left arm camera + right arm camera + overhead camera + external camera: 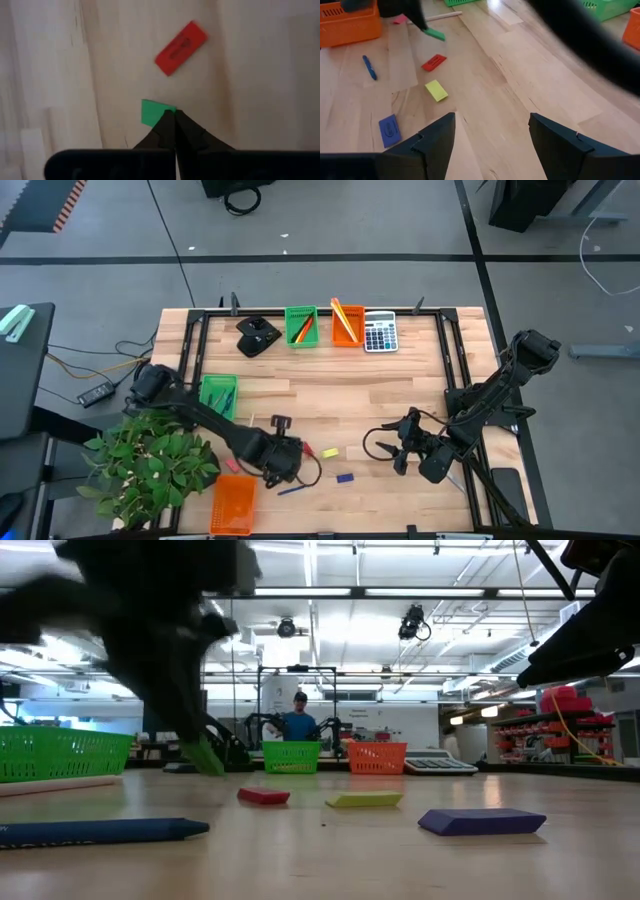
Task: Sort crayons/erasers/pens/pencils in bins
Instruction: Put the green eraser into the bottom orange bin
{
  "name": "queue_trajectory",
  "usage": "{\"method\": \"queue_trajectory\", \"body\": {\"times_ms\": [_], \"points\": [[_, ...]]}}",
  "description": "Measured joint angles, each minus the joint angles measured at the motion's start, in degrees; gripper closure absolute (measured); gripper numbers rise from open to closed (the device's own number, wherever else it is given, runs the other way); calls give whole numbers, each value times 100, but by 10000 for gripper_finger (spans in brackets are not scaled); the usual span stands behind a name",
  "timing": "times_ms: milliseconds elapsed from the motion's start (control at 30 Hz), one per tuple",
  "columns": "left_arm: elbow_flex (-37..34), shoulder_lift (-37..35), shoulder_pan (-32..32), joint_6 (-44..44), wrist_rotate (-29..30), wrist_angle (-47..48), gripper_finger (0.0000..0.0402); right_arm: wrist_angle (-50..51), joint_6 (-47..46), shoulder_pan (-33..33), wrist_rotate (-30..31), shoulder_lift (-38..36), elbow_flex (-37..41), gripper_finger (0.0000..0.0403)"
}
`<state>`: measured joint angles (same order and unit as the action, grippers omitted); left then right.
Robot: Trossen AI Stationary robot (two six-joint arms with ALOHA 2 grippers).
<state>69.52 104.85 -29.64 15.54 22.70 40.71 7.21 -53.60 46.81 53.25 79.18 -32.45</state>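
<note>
The green eraser (204, 756) hangs clear of the table, so the robot's left gripper should carry on to the empty orange bin (234, 505) beside the pink eraser and let go inside it.
My left gripper (287, 456) is shut on a green eraser (152, 111) near the table's front, just left of a red eraser (307, 450). A yellow eraser (330, 452) and a blue eraser (344, 478) lie flat on the table to the right. A pink eraser (232, 465) and a blue pen (292, 489) lie near an orange bin (235, 505). A green bin (217, 395) stands at the left. A green bin (301, 325) and an orange bin (347, 323) with sticks in them stand at the far edge. My right gripper (492, 130) is open and empty at the front right. My left gripper pinches one end of the green eraser (162, 111) between its two fingertips (167, 122), only at their free ends. The fingers come from above, pointing down. In the low view the eraser (205, 755) hangs tilted below the fingers, clear of the table.
A grey calculator (380, 332) and a black object (257, 337) stand at the far edge. A potted plant (150, 465) overhangs the front left corner. A pale stick (442, 17) lies by the left green bin. A person (299, 720) stands far behind the table.
</note>
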Motion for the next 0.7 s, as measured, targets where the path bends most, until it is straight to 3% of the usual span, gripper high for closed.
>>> {"method": "queue_trajectory", "body": {"times_ms": [300,433,700], "points": [[1256,-62,-1022,1065,-10,1359,400,-42,56,68,-2,2,-2,144],[1717,-64,-1493,1664,311,1820,400,-73,153,69,-9,2,-2,144],[1733,-71,-1956,2138,195,2223,400,-73,143,74,-127,2,-2,144]]}}
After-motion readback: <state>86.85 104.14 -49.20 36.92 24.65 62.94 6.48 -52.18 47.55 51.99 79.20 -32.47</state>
